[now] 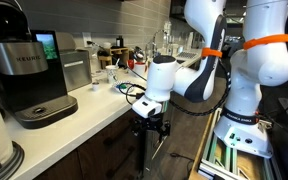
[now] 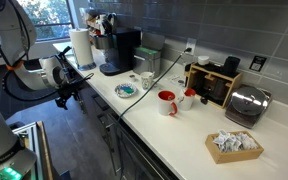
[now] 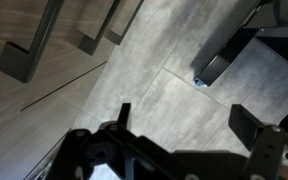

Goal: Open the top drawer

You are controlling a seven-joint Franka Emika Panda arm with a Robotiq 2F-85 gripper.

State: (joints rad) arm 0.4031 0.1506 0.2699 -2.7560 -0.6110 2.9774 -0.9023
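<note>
My open gripper is facing the floor tiles (image 3: 179, 110), and the dark bar handles slant away. I should first turn my gripper square to the brown drawer fronts (image 3: 69, 50).
The dark brown cabinet fronts (image 1: 96, 150) run under the white counter and also show in an exterior view (image 2: 106, 122). All look shut, and no pale drawer interior shows. I cannot tell which front is the top drawer. My gripper (image 1: 150, 130) hangs just off the counter's edge, in front of the fronts, and also shows in an exterior view (image 2: 66, 95). In the wrist view the gripper (image 3: 184, 118) is open and empty, with grey floor tiles between the fingers. Dark bar handles (image 3: 26, 48) on the brown fronts sit at the upper left, away from the fingers.
A black coffee machine (image 1: 29, 75) stands on the counter (image 1: 84, 112) near my gripper. Further along are a paper towel roll (image 2: 81, 47), a red mug (image 2: 167, 102), bowls, a metal bin (image 2: 246, 104) and a paper tray (image 2: 233, 144). A dark metal leg (image 3: 219, 62) stands on the floor.
</note>
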